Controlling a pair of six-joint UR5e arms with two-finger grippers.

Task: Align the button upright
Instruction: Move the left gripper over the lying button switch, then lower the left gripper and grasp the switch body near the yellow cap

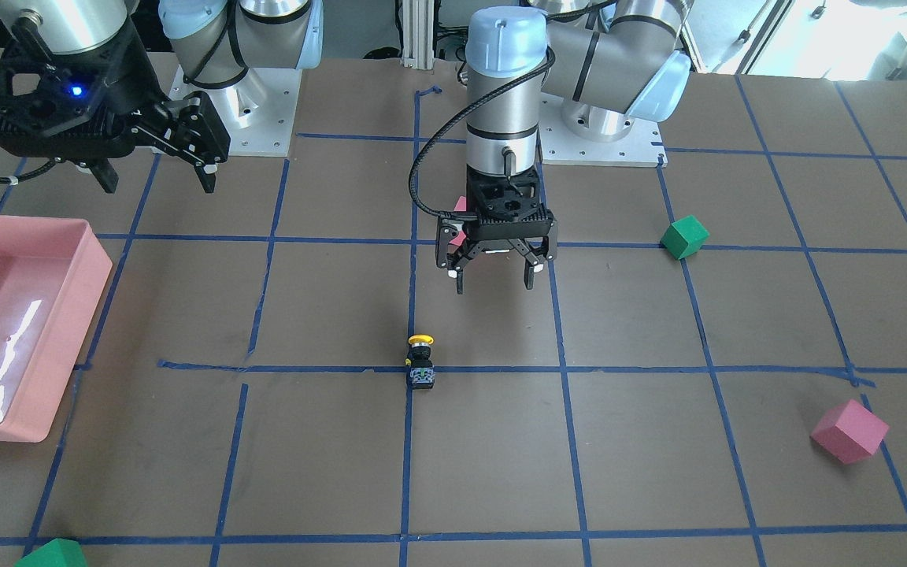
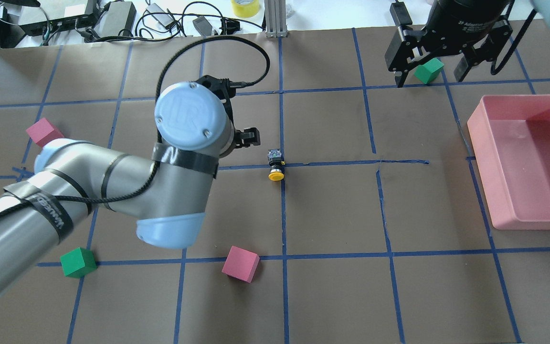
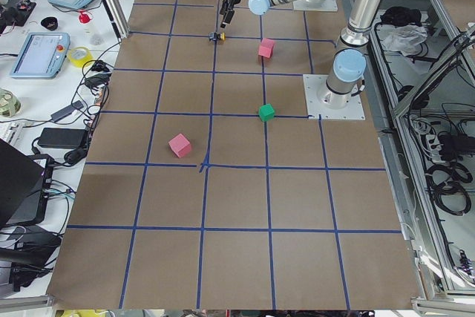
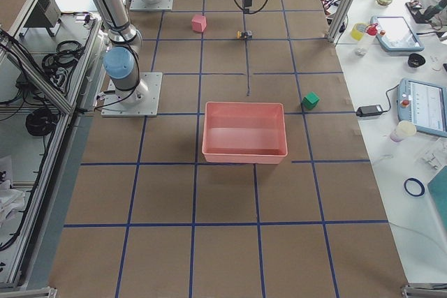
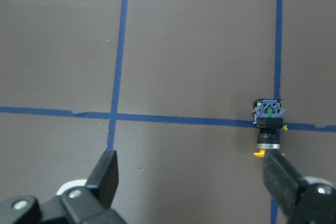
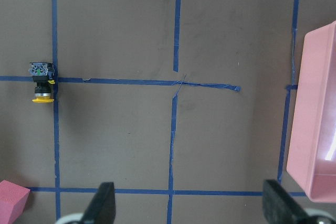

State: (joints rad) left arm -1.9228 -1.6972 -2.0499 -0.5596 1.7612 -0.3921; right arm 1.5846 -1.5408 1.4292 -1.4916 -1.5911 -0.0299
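I expect the button to stand steady on the terminal end with its yellow cap up when I turn it upright, because that end is square and blocky.
The button lies on its side on a blue tape crossing, its yellow cap toward the robot's base and its terminal end away. It also shows in the overhead view, the left wrist view and the right wrist view. My left gripper is open and empty, above the table, a little toward the base from the button. In its wrist view the button sits just beyond the right finger. My right gripper is open and empty, high and far off by the tray.
A pink tray stands on the right arm's side. Foam cubes lie around: green, pink, green, and pink near the left arm. Blue tape marks a grid on the brown table.
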